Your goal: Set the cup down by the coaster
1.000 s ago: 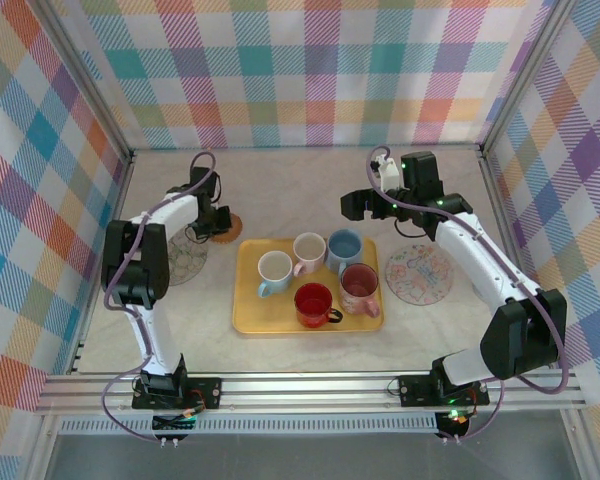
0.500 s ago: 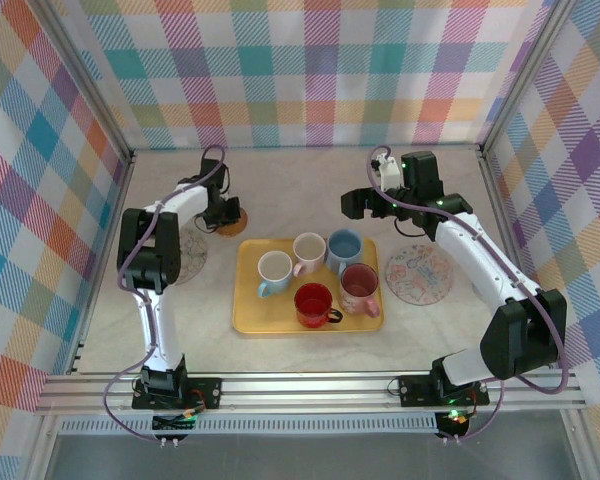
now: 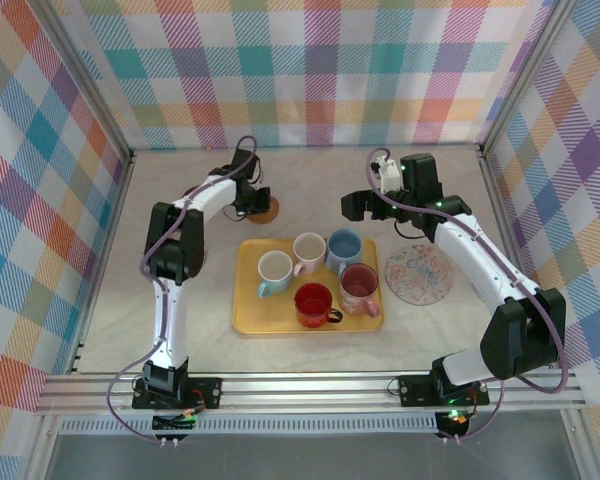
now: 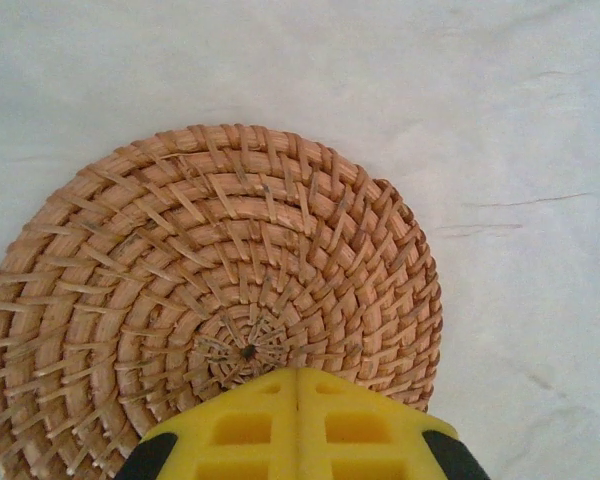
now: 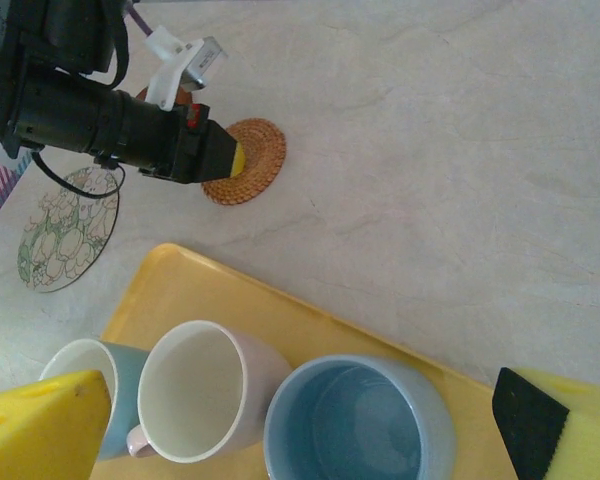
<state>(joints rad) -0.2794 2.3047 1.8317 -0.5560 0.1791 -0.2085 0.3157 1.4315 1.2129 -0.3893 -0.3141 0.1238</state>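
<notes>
My left gripper keeps sliding the coaster, as its shut fingers are near the coaster's centre (image 4: pixel 248 352) with open space ahead, until the coaster lies behind the pinkish white cup.
A round wicker coaster (image 3: pixel 265 210) lies on the table behind the yellow tray (image 3: pixel 248 312). My left gripper (image 3: pixel 252 203) is shut, and its yellow tips (image 4: pixel 298 378) rest on the coaster (image 4: pixel 210 290) near its centre with nothing between them. Several cups stand on the tray: a blue cup (image 3: pixel 344 246), a pinkish white one (image 3: pixel 308 250), a white and light blue one (image 3: pixel 274 270), a red one (image 3: pixel 313 302) and a pink one (image 3: pixel 360 285). My right gripper (image 5: pixel 300 425) hangs open above the tray's back edge, over the blue cup (image 5: pixel 360 425) and the white cup (image 5: pixel 195 390).
A round patterned mat (image 3: pixel 418 274) lies right of the tray. Another patterned mat (image 5: pixel 70 240) lies left of the tray, near the left arm's elbow. Checked walls close the table on three sides.
My shut left gripper has slid to the right along the back of the table, and the wicker coaster has moved right with it. The right arm has stayed still.
</notes>
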